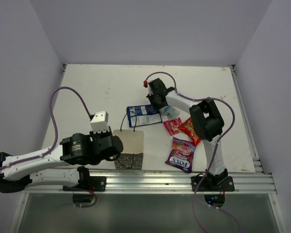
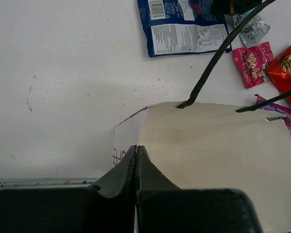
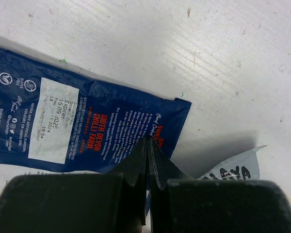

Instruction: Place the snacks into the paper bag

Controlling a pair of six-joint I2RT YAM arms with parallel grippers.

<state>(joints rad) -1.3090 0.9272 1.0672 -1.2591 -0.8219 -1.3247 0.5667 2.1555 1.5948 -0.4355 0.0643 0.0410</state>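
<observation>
The blue packet's flat top has my right gripper's closed fingers lying on it, so next I open them and pinch its end near the silvery packet before lifting.
The paper bag lies near the front edge, its beige inside facing up and its black cord handles arching over it. My left gripper is shut on the bag's left wall. The blue-and-white packet lies beyond the bag. My right gripper is shut on that packet's right edge; the blue packet fills only the left part of the right wrist view. The silvery-blue packet, the pink packet, the red packet and the purple-pink Fox's packet lie to the right.
The aluminium rail runs along the table's front edge just in front of the bag. The right arm's elbow hangs over the red packet. The silvery packet's corner lies right beside my right fingers.
</observation>
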